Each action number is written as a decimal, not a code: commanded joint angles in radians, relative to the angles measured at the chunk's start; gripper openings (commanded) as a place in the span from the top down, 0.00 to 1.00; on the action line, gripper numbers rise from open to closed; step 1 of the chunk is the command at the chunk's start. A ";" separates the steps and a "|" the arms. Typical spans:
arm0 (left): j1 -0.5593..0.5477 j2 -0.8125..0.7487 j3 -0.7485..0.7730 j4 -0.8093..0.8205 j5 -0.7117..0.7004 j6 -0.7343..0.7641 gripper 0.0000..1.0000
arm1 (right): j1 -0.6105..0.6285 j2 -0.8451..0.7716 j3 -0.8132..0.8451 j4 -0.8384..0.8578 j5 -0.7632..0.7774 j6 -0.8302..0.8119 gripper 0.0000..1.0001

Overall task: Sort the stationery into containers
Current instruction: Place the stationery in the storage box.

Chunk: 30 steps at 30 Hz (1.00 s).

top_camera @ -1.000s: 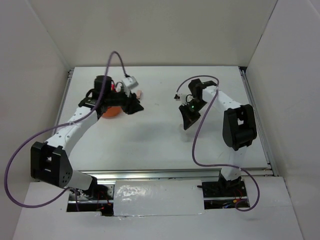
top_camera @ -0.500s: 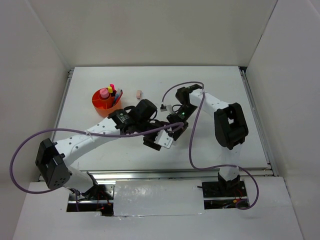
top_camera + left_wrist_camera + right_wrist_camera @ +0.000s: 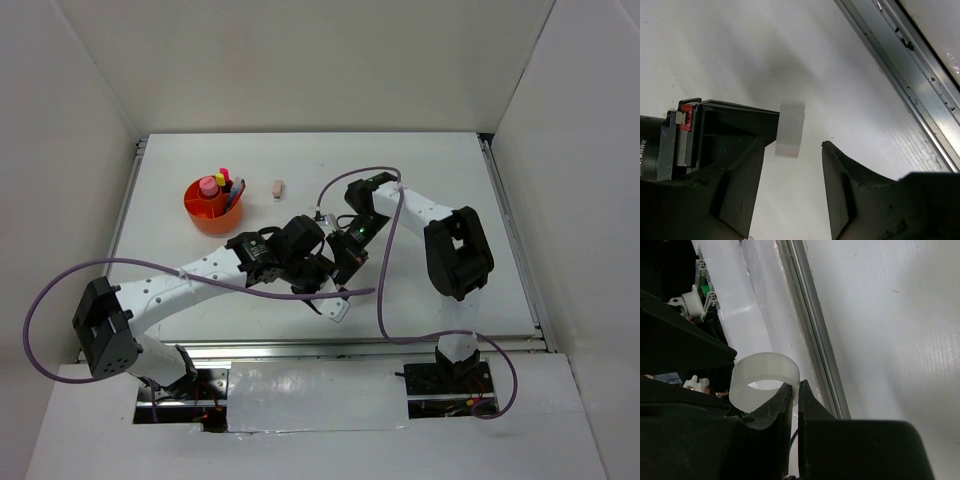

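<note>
The robot's right gripper is holding the clear tape ring a long way from the orange tub (image 3: 212, 209), so next the left gripper grabs the ring's free side (image 3: 788, 145) and brings the ring to the tub.
My right gripper (image 3: 796, 387) is shut on the wall of the clear tape ring (image 3: 765, 377) and holds it above the table. In the left wrist view the ring (image 3: 790, 129) shows edge-on, just ahead of my open, empty left gripper (image 3: 792, 150), level with its fingertips. In the top view both grippers meet mid-table, the left (image 3: 322, 275) and the right (image 3: 347, 258); the ring is hidden there. The round orange tub (image 3: 203, 214) stands at the back left and holds a pink-capped glue stick (image 3: 208, 187), highlighters and pens.
A small pinkish eraser (image 3: 278, 187) lies on the table right of the tub. The metal rail (image 3: 905, 75) along the table's near edge runs close past both grippers. White walls enclose the table on three sides.
My left arm swung from over the tub to mid-table. My right gripper moved left and nearer with the tape ring. The two grippers now meet, and the tub is uncovered.
</note>
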 commanded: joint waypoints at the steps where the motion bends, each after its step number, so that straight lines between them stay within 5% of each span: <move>1: -0.009 -0.011 -0.010 0.038 0.002 0.024 0.39 | 0.018 -0.012 -0.012 -0.133 -0.054 -0.016 0.99; 12: -0.038 0.006 -0.028 0.046 -0.014 0.025 0.47 | 0.035 -0.026 -0.007 -0.133 -0.059 -0.022 0.99; 19: -0.042 0.004 -0.048 0.038 -0.024 0.036 0.71 | 0.033 -0.037 -0.006 -0.133 -0.048 -0.019 0.96; 22: -0.048 -0.005 -0.070 0.044 -0.027 0.019 0.82 | 0.029 -0.040 -0.001 -0.133 -0.042 -0.016 0.84; 25: -0.062 -0.020 -0.100 0.043 -0.032 0.007 0.87 | 0.009 -0.040 0.016 -0.131 -0.039 -0.009 0.43; 30: -0.093 -0.037 -0.123 0.026 -0.005 -0.046 0.92 | -0.101 -0.006 0.117 -0.133 -0.060 0.015 0.34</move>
